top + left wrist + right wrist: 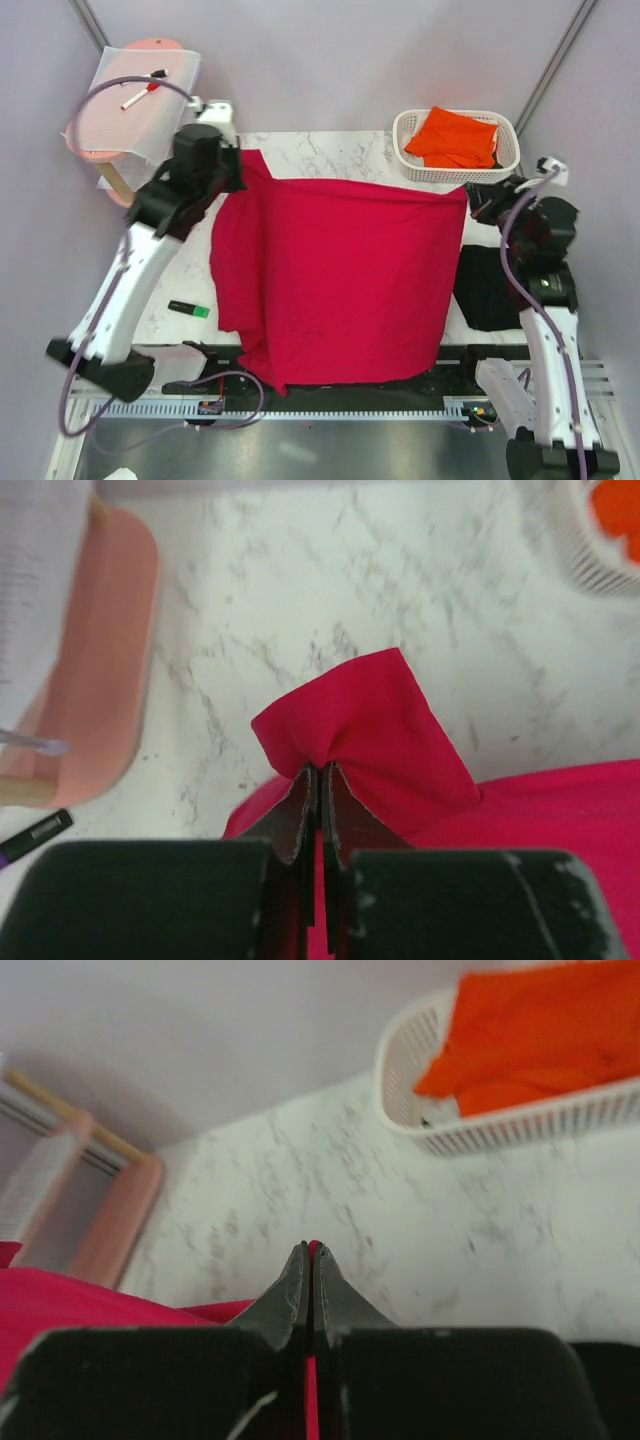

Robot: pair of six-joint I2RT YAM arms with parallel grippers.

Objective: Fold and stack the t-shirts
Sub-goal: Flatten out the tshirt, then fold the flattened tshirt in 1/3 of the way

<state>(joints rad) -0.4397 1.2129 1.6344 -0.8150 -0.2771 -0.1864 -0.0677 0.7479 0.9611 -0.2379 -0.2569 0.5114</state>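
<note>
The left gripper is pinching a fold of the crimson red t-shirt, and the t-shirt's side [243, 270] hangs doubled over, so the robot should lay the t-shirt down and let go of that fold [352, 705].
The crimson red t-shirt [340, 280] hangs spread between both grippers over the middle of the table, its lower edge near the front. My left gripper [243, 160] is shut on its far left corner; in the left wrist view the gripper [320, 770] pinches a fold of red fabric [370, 720]. My right gripper [470, 195] is shut on the far right corner; in the right wrist view [312, 1250] a thin red edge shows between the jaws. The black t-shirt [490, 290] lies at the right. The orange t-shirt [455, 138] is in a white basket [505, 160].
A pink stand with a white sheet and marker pens [140, 90] is at the back left. A green and black marker [188, 309] lies on the table [320, 150] at the left. Grey walls enclose the table.
</note>
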